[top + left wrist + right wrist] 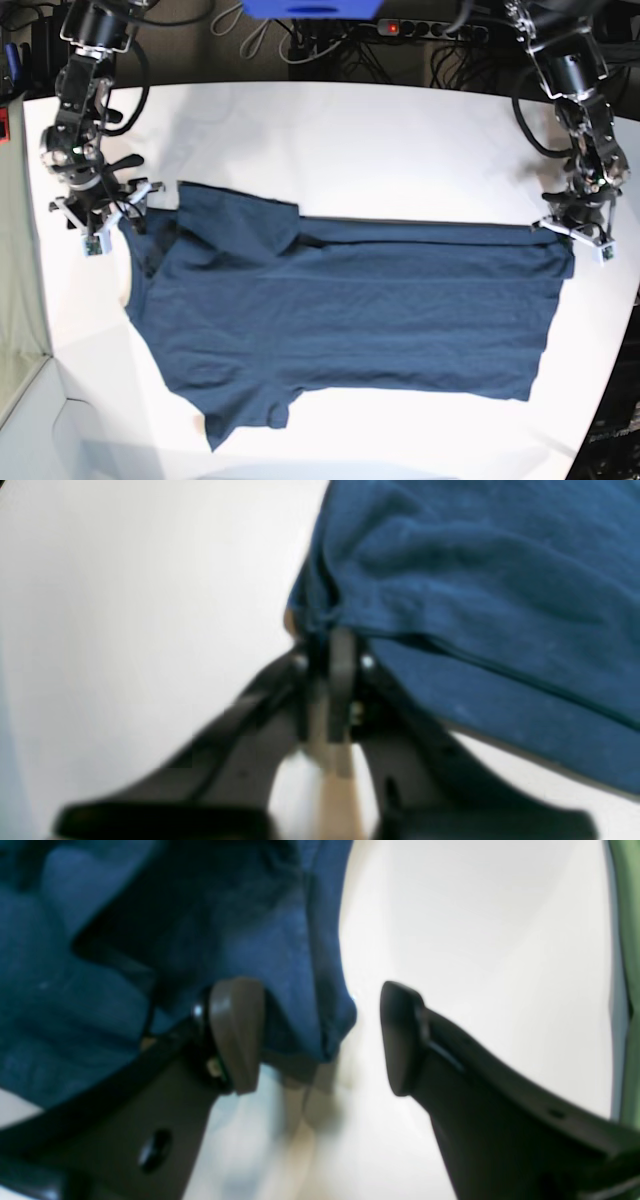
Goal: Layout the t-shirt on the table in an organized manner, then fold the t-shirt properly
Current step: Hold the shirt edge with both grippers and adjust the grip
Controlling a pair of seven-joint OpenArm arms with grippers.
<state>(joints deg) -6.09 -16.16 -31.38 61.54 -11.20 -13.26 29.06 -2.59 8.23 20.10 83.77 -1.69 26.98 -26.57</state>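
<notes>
A folded flap (242,212) wrinkles the t-shirt's edge near its loose corner. Next, my right gripper closes on that corner (328,1031) before both grippers lift the t-shirt's edge tight.
The dark navy t-shirt (340,300) lies spread across the white table (350,140), with its sleeves toward the left and its hem toward the right. My left gripper (572,238) is at the shirt's far right corner. In the left wrist view its jaws (330,630) are shut on the bunched edge of the t-shirt (475,580). My right gripper (118,212) stands at the shirt's upper left edge. In the right wrist view it is open (317,1040), with a corner of the t-shirt (150,940) hanging between the two fingers and one finger (235,1035) against the cloth.
A power strip (420,28) and cables run behind the table's far edge, with a blue object (310,8) at the top. The table's curved edge (60,390) falls away at the lower left. Bare tabletop (400,430) lies in front of the shirt.
</notes>
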